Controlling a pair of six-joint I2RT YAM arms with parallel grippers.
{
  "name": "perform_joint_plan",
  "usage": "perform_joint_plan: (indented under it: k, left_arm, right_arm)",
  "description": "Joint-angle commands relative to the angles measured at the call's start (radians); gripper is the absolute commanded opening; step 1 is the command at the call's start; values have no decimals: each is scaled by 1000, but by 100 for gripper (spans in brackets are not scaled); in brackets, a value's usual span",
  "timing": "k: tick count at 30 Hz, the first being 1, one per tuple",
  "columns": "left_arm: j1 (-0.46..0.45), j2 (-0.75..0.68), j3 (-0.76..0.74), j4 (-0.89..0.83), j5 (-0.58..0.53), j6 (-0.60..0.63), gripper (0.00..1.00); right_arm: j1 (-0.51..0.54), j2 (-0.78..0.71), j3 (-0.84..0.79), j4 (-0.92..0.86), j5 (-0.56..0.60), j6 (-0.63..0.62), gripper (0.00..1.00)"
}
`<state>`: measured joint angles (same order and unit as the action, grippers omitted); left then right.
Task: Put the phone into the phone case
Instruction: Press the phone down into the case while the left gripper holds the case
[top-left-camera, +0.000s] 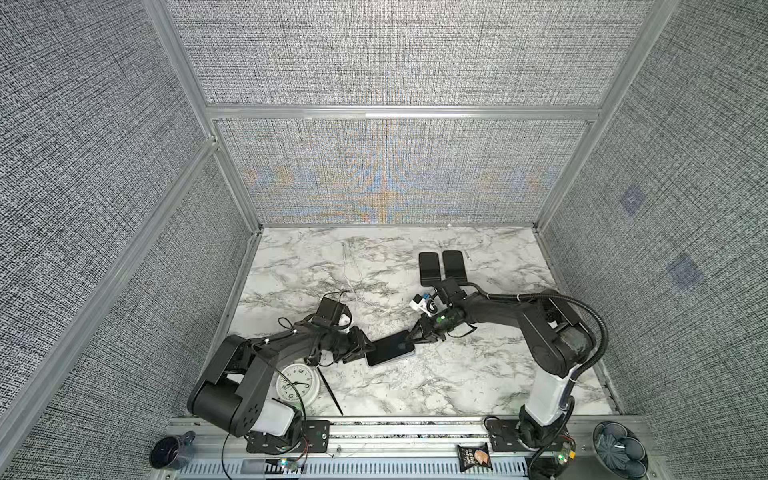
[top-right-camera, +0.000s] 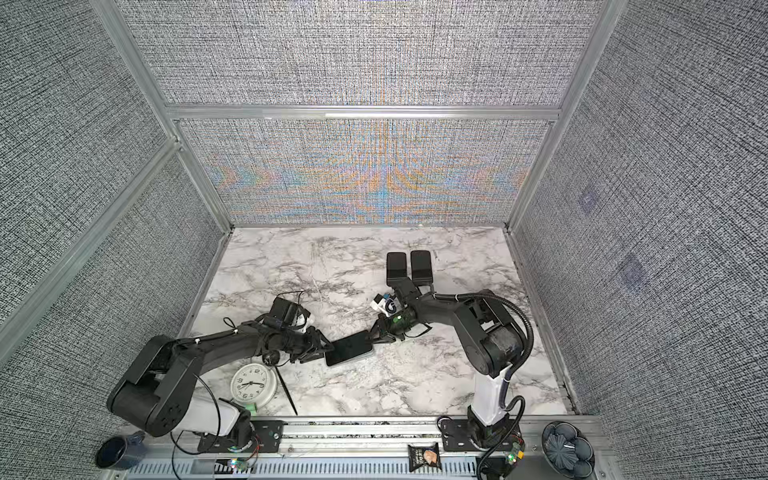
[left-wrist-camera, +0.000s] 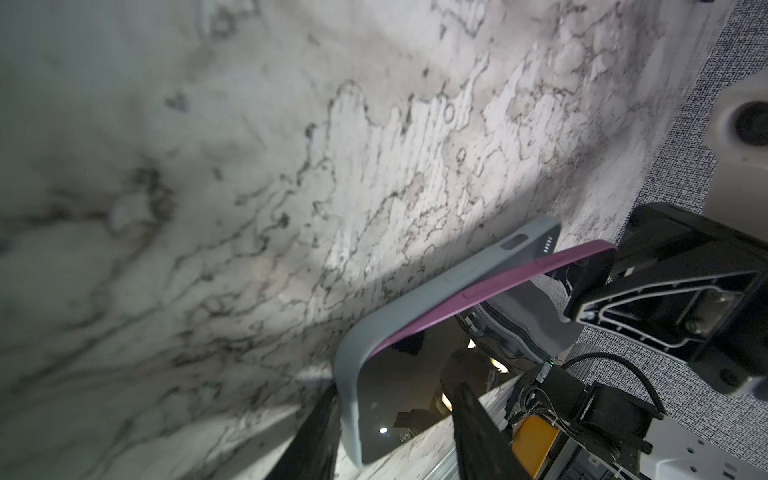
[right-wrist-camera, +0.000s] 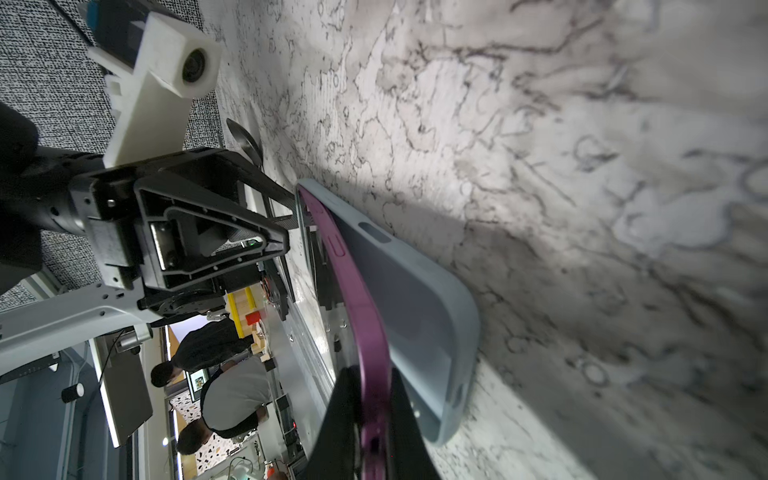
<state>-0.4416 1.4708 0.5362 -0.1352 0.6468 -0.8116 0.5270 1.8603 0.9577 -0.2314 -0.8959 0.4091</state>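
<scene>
The phone's raised end alone is pinched in my right gripper above the phone case, so next I release it and squeeze it together with the case's end.
The phone has a dark screen and a purple edge. It lies at a slant in the grey-blue phone case near the middle of the marble table. Its end by my left gripper sits in the case. The other end is lifted out of it. My left gripper is part open around the case's end, one finger under the case and one on the screen. My right gripper is shut on the phone's raised end.
A white clock and a black spoon lie at the front left, under my left arm. Two black flat items lie at the back, behind my right wrist. A mug, a snack packet and a bowl sit on the front rail.
</scene>
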Motion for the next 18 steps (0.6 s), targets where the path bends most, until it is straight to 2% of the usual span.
perform_joint_plan:
  k: [1,18]
  left_arm:
    - [-5,16,-7,74,-24,15,46]
    - [-6,5,-10,71,-32,21,46]
  right_arm:
    - [14,4,0,-99,153,2,8]
    - [67,0,73,-226,316,-31,35]
